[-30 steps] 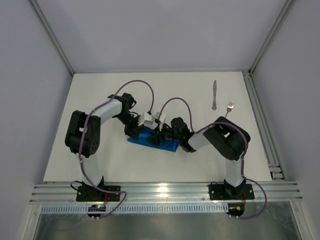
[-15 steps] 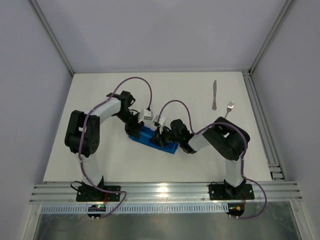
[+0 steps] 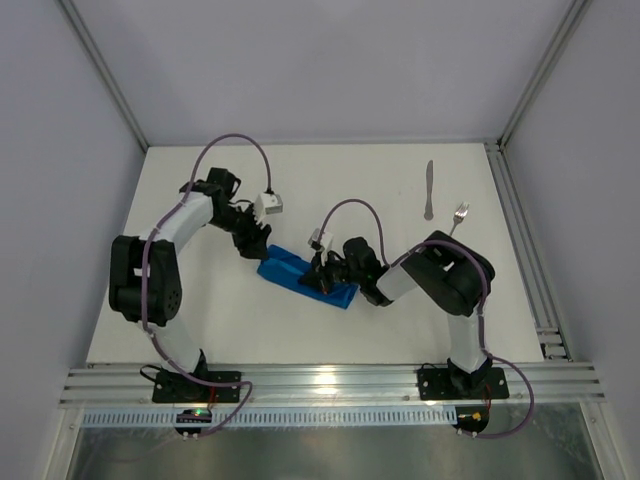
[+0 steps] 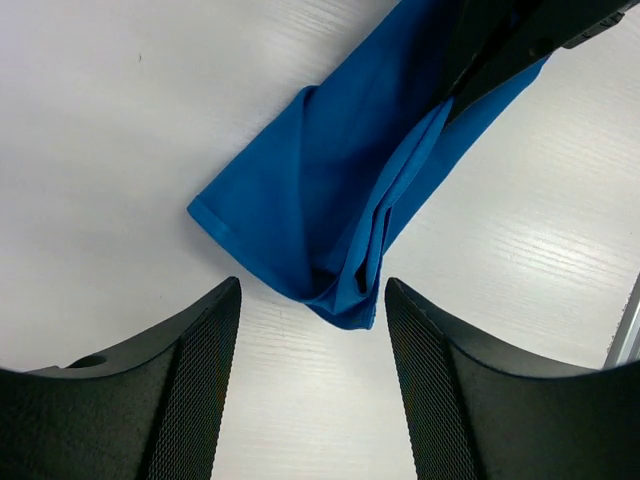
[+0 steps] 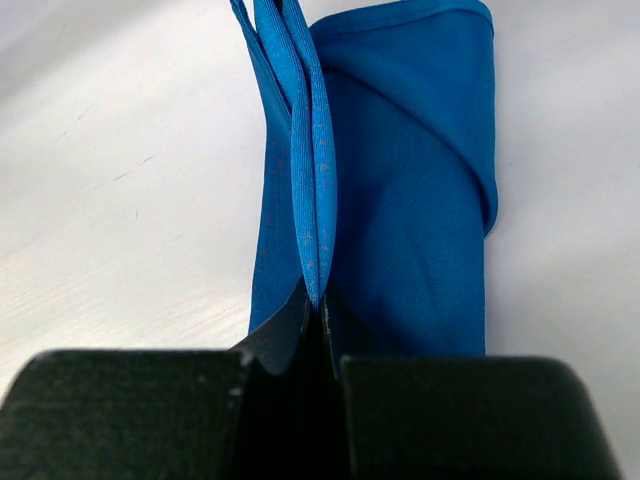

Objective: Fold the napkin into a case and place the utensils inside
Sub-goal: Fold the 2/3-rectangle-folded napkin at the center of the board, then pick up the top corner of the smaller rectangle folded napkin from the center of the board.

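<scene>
I should hold the fold's loose end [image 4: 356, 290] with my left gripper while my right gripper takes hold again closer to it, because my right gripper is pinching the napkin's raised fold [image 5: 314, 268] far back from that loose end.
The bright blue napkin [image 3: 300, 276] lies folded into a narrow strip on the white table [image 3: 250, 330], between the two arms. My right gripper [image 3: 322, 279] is shut on a raised fold of the napkin [image 5: 312, 200], pinching its layered edges upright. My left gripper [image 3: 250, 246] stands open just off the strip's left end, with that end of the napkin [image 4: 330, 200] lying loose ahead of the fingers [image 4: 200, 380]. The knife [image 3: 428, 190] and the fork [image 3: 459, 217] lie side by side at the back right of the table.
A metal rail [image 3: 520, 240] runs along the table's right edge and another [image 3: 320, 382] along the near edge by the arm bases. Grey walls close in the left, back and right sides.
My left gripper has opened, let go of the napkin's left end and drawn back to the left. My right gripper has shut on the napkin's fold.
</scene>
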Tool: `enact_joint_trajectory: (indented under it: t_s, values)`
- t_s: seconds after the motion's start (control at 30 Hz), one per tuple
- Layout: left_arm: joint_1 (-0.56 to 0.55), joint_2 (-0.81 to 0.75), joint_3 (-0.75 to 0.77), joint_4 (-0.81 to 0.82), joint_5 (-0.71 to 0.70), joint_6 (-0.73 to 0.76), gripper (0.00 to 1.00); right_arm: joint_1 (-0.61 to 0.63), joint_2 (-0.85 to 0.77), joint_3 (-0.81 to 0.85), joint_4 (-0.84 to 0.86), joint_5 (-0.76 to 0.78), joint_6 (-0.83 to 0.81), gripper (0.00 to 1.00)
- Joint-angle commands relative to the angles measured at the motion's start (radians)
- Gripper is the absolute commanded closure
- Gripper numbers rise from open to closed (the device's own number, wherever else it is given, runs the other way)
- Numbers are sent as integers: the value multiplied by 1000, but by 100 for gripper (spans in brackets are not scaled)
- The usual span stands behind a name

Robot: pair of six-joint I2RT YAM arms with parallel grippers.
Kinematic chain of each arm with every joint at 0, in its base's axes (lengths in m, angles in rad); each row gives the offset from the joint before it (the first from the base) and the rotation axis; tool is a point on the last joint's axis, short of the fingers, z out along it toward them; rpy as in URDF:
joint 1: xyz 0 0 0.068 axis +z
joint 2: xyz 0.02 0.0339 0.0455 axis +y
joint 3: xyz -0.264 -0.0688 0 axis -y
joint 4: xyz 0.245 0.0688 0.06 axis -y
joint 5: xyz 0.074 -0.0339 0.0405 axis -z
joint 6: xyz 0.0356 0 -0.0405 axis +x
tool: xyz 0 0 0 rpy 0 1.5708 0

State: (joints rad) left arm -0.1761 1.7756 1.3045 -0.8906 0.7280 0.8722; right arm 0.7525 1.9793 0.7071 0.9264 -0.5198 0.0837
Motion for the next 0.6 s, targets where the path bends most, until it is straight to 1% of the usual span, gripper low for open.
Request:
enact_joint_trajectory:
  t_s: [0.0, 0.1, 0.2, 0.27, 0.37, 0.4, 0.47, 0.5, 0.57]
  values:
    - [-6, -22, -39, -22, 42, 75, 38, -7, 30, 9, 31, -22, 14, 96]
    - [-13, -1, -56, -74, 44, 167, 38, -15, 35, 6, 54, -31, 37, 96]
    - [-16, 1, -77, -83, 39, 206, 38, -15, 36, 12, 48, -39, 39, 96]
    - [-16, 4, -77, -102, 40, 258, 38, -18, 36, 18, 38, -40, 36, 95]
    - [-16, 11, -86, -108, 30, 284, 38, -21, 38, 26, 25, -48, 37, 95]
    - [-16, 15, -90, -104, 25, 287, 40, -24, 41, 26, 25, -48, 37, 95]
    - [-22, 16, -103, -47, -7, 239, 46, -24, 41, 25, 25, -49, 36, 95]
    - [-25, 21, -105, -25, -19, 211, 59, -25, 39, 25, 22, -49, 30, 95]
    - [-28, 27, -100, 22, -38, 156, 72, -25, 35, 28, 5, -52, 22, 92]
